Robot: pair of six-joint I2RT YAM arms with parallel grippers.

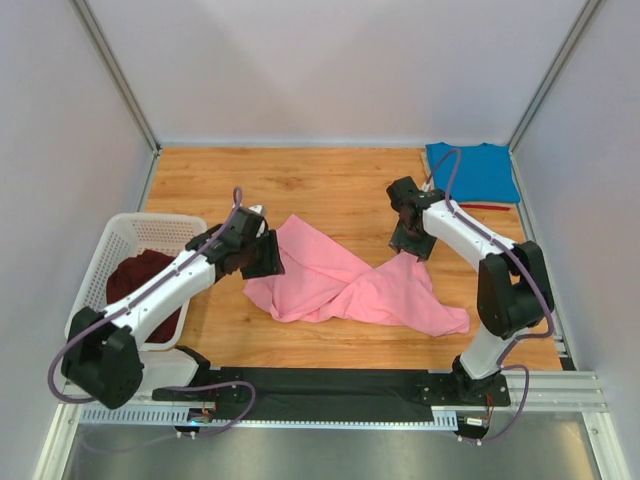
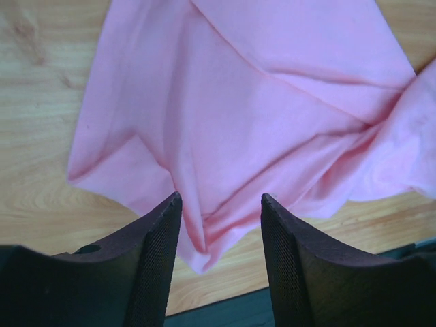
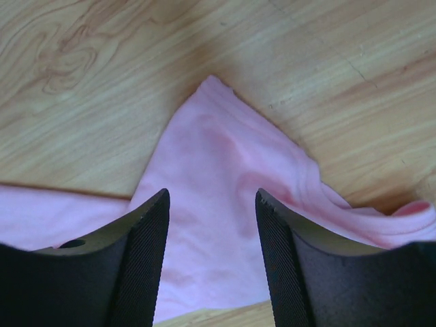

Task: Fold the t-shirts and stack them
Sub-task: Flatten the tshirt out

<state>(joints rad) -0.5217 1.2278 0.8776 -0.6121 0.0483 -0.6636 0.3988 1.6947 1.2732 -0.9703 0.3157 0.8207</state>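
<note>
The bright pink t-shirt (image 1: 308, 278) will fall open wide and smooth when I pick it up and spread it, because the twisted middle (image 1: 352, 290) lies in loose folds.
The bright pink t-shirt (image 1: 345, 280) lies crumpled on the wooden table, twisted at its middle. My left gripper (image 1: 262, 256) is open and hovers at the shirt's left edge; in the left wrist view a pink corner (image 2: 204, 238) lies between the jaws. My right gripper (image 1: 410, 243) is open above the shirt's upper right corner, which points up between the jaws in the right wrist view (image 3: 218, 184). The blue t-shirt (image 1: 472, 172) lies folded at the back right. The dark maroon t-shirt (image 1: 140, 285) sits in the basket.
The white lattice basket (image 1: 110, 250) stands at the left of the table. A black mat strip (image 1: 320, 392) runs along the near edge. White walls and metal posts enclose the table on three sides.
</note>
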